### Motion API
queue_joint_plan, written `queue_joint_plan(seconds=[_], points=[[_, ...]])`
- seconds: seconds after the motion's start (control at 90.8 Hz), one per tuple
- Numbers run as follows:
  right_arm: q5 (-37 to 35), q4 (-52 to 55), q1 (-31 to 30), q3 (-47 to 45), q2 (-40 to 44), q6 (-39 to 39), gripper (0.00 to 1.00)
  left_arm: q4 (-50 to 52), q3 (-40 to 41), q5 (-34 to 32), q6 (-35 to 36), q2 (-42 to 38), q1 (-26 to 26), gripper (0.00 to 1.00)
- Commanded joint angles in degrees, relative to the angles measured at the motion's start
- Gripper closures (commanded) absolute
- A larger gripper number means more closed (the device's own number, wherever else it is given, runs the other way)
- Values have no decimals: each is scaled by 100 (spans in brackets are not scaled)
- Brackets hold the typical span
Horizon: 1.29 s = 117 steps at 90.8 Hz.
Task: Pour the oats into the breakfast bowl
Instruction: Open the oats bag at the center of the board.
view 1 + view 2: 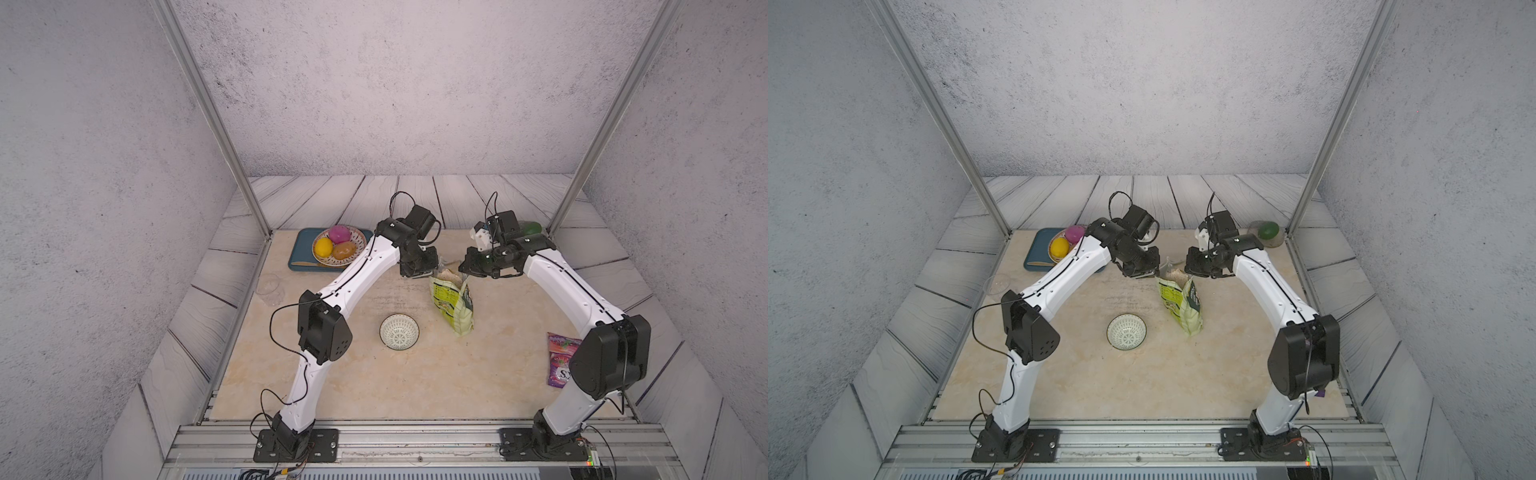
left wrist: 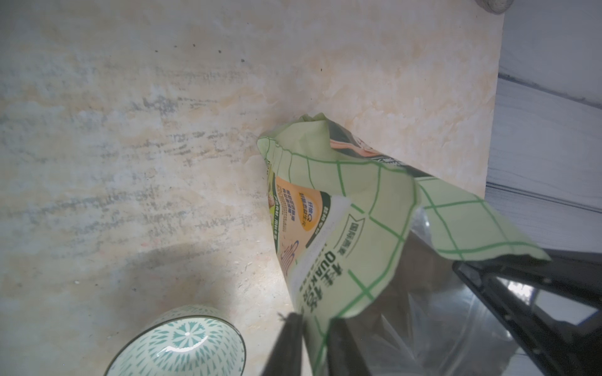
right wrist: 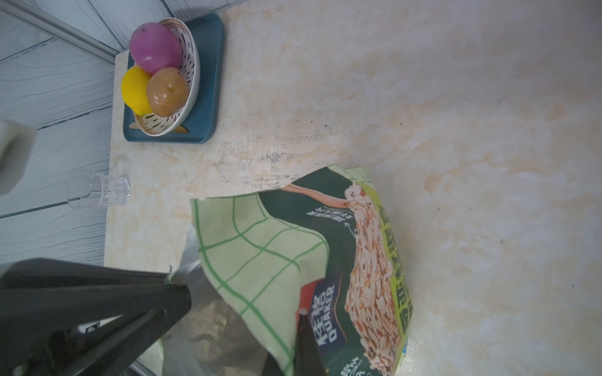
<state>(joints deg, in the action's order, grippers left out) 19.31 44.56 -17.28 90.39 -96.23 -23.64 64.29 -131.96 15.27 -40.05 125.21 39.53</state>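
The oats pouch is pinched at its opening point(image 1: 450, 276) by both my grippers, so my right gripper should move to the pouch's lower side point(image 1: 465, 313) before it tips the pouch over the breakfast bowl.
The lime-green oats pouch point(image 1: 453, 301) point(image 1: 1181, 303) stands upright on the table, just right of centre. Its top is open and pale oats point(image 1: 1173, 274) show inside. My left gripper point(image 1: 424, 272) point(image 2: 316, 325) is shut on the left wall of the pouch mouth point(image 2: 325, 234). My right gripper point(image 1: 463, 270) point(image 3: 288, 345) is shut on the opposite wall point(image 3: 293, 247). Between them the mouth is held apart. The breakfast bowl point(image 1: 399, 331) point(image 1: 1126, 331) point(image 2: 182, 345) sits in front and to the left of the pouch, and nothing shows inside it.
At the back left a blue tray point(image 1: 299, 253) carries a patterned dish point(image 1: 360, 245) with fruit. A clear glass point(image 1: 269, 286) stands near the left edge. A purple candy bag point(image 1: 561, 359) lies at the right, by my right arm. A green object point(image 1: 1268, 230) sits back right.
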Motion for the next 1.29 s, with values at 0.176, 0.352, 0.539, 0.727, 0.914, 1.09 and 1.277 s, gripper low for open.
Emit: queue_joint_plan(seconds=[0.176,0.352,0.539,0.727,0.914,1.09,1.277], points=[[-606,-634,71,249,112,306,100,243,-52,-32,-253,-46,11,100],[-981,-663,89,236,335,369,90,281,-67,-112,-672,-128,-6,100],[-906,-785,97,-347,817,349,38,79,-79,91,-1042,-16,-7,100],[-1121,-1212,88,-1715,2304,643,14,-41,-182,317,-1200,24,-6,100],[-802,-1928,43,-3598,4140,640,1,-179,-265,346,-1149,-33,-20,100],[-919,-3173,-393,-5287,4996,232,1,-13,-307,430,-995,60,-146,100],[-1455,-3901,-1009,-5876,4696,84,1,-203,-303,618,-1056,18,-310,100]])
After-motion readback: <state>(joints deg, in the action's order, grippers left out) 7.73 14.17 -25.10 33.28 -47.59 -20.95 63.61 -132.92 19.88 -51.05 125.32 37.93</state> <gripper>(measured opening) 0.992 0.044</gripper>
